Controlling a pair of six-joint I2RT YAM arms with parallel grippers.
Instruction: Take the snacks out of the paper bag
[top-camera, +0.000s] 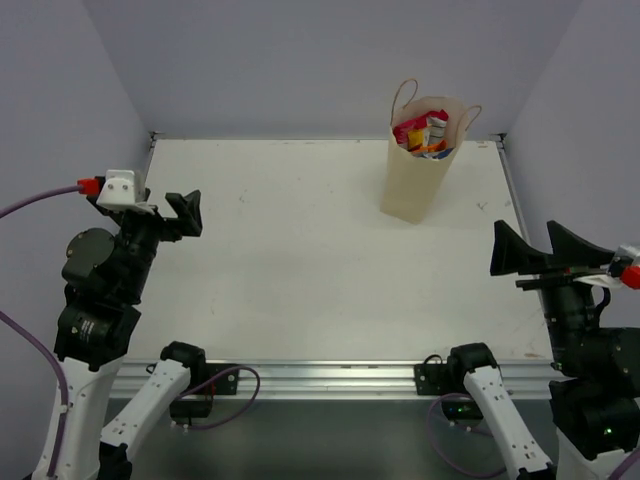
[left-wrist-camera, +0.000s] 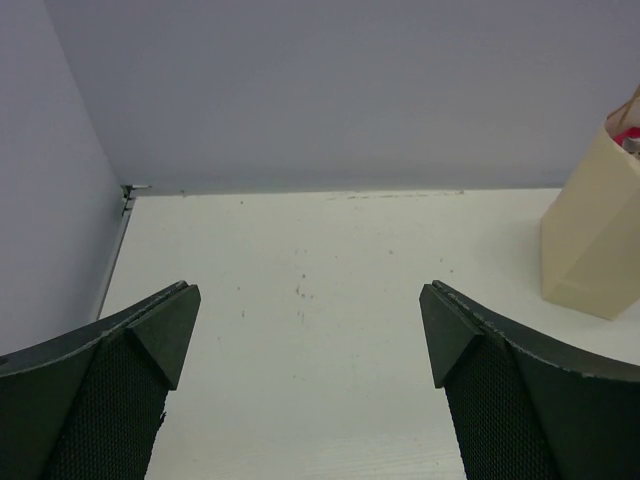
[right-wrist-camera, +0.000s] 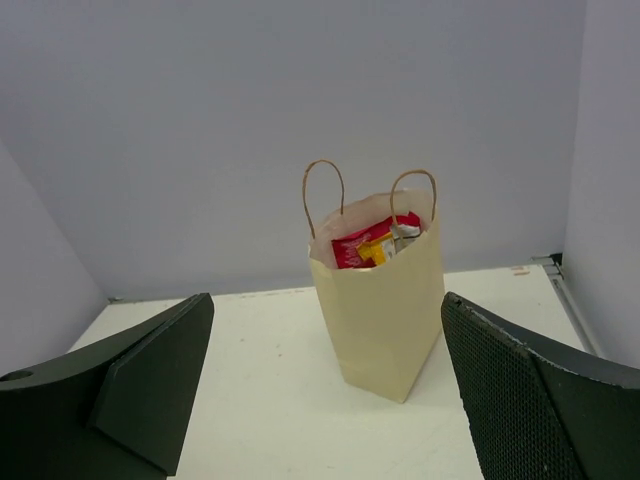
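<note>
The paper bag's rim (top-camera: 461, 134) below the handle stands free toward my open right gripper. I should keep reaching for that rim (top-camera: 454, 153) until the fingers are on either side of it.
The tan paper bag (top-camera: 415, 170) stands upright at the back right of the table, its two loop handles up. Snacks (top-camera: 425, 134) fill its open mouth: red-pink, orange, yellow and blue packets show. In the right wrist view the bag (right-wrist-camera: 385, 310) stands ahead with red and yellow packets (right-wrist-camera: 372, 243) at the top. Its side shows in the left wrist view (left-wrist-camera: 598, 235). My left gripper (top-camera: 185, 212) is open and empty at the table's left side, far from the bag. My right gripper (top-camera: 545, 250) is open and empty at the right edge, nearer than the bag.
The white table (top-camera: 300, 250) has a metal rail along its near edge (top-camera: 300, 375). Grey walls enclose it at the back and both sides. Cables hang below the near edge.
</note>
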